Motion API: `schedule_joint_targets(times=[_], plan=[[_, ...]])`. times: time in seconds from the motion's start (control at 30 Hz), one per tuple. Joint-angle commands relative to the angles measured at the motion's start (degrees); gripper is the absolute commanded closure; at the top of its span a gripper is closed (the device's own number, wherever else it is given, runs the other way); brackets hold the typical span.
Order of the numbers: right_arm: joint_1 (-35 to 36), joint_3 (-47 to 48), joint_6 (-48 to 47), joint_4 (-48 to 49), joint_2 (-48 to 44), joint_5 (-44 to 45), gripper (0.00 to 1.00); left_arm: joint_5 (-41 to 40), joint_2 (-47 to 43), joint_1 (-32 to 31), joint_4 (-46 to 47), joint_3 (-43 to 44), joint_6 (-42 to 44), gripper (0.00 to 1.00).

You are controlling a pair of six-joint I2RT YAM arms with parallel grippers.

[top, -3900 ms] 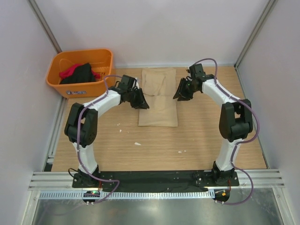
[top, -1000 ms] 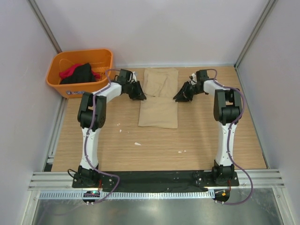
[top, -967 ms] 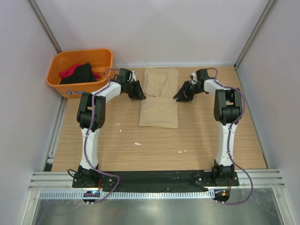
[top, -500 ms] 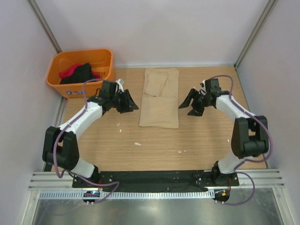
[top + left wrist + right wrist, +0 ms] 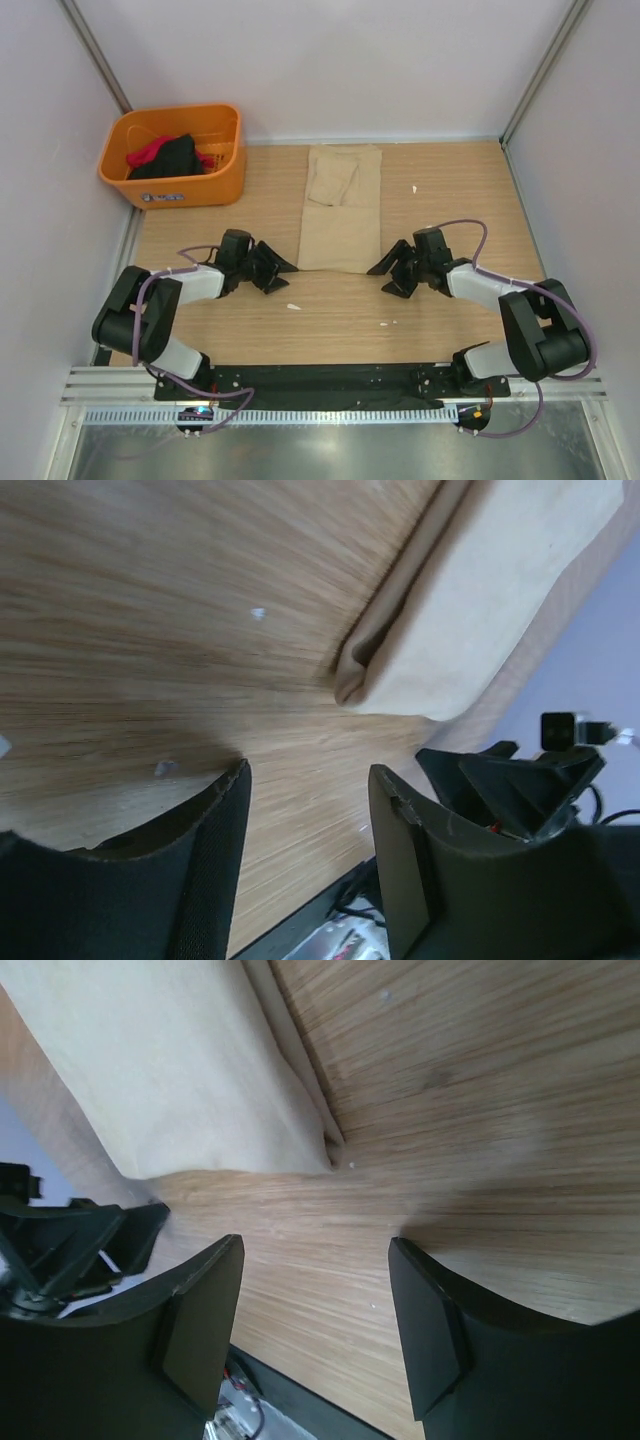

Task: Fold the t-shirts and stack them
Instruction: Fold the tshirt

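Observation:
My left gripper and my right gripper should pinch the t-shirt's near corners and pull it closer first, because the tan t-shirt's far end is close to the far wall.
The tan t-shirt lies flat on the wooden table as a long narrow strip, with a smaller folded part on its far half. Its near corners show in the left wrist view and the right wrist view. My left gripper sits low just left of the near-left corner, open and empty. My right gripper mirrors it off the near-right corner, also open and empty. Neither touches the cloth. A black t-shirt and a red t-shirt lie in the basket.
The orange plastic basket stands at the far left corner. Small white scraps lie on the wood near the left gripper, another at the far right. Walls close in the table on three sides.
Both grippers drew back from beside the tan shirt's far half to its near corners, dropping low to the table. Their jaws widened on the way.

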Motion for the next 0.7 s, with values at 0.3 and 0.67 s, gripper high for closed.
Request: schedule_joint_targets(times=[0.3,0.67], plan=[[1.6,-9.2,14.0,20.0,-1.3,12.1,0.37,-7.1,4.8,0.0,15.5,-6.0,-17.2,0.50],[1.6,-11.6,17.7,23.4,-0.1,14.6,0.47,-9.2,8.7,-2.6,13.8,-4.9,-21.3,0.55]])
